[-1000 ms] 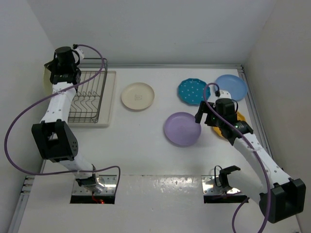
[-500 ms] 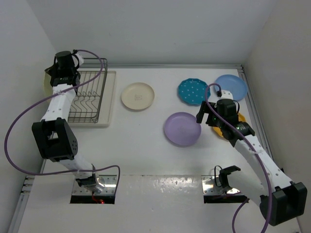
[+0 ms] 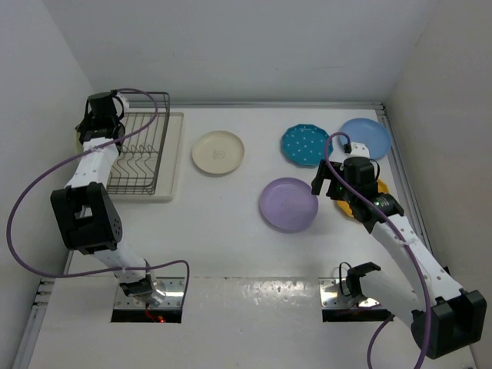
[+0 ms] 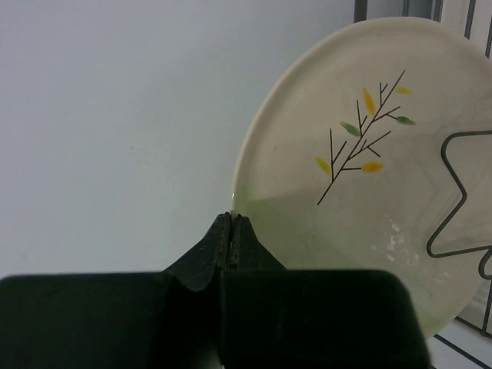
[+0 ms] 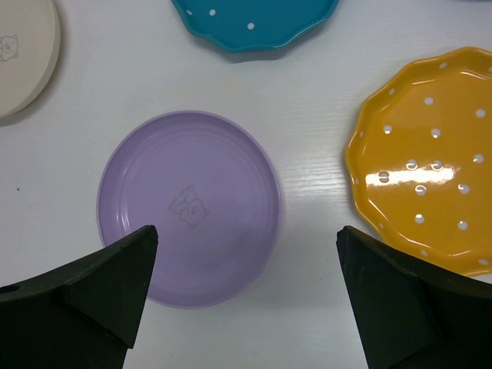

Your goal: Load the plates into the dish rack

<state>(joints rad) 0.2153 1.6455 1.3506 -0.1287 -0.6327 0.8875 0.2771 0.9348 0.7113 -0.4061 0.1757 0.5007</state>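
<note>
I should keep easing the sprig plate (image 4: 361,177) toward the dish rack's wall side with my left gripper, as the plate is on edge along the dish rack's wires, and let it go leaning there.
My left gripper (image 4: 232,219) is shut on the rim of the cream-and-pale-green sprig plate (image 4: 384,207). It holds the plate on edge beside the dish rack's wires (image 4: 452,192). In the top view this gripper (image 3: 95,127) is at the far left corner of the dark wire dish rack (image 3: 142,154). My right gripper (image 5: 246,265) is open and empty above the right edge of the lavender plate (image 5: 188,207), which also shows in the top view (image 3: 286,204). The orange-yellow dotted plate (image 5: 427,161) lies to its right. The cream (image 3: 217,152), teal dotted (image 3: 307,144) and light blue (image 3: 365,136) plates lie flat on the table.
The rack stands on a beige tray (image 3: 174,157) close to the left wall. The right wall runs just beyond the light blue and orange plates. A purple cable loops from the left arm over the rack.
My left gripper has moved down and slightly nearer over the rack's far left corner, still holding the sprig plate. The right gripper has barely moved.
</note>
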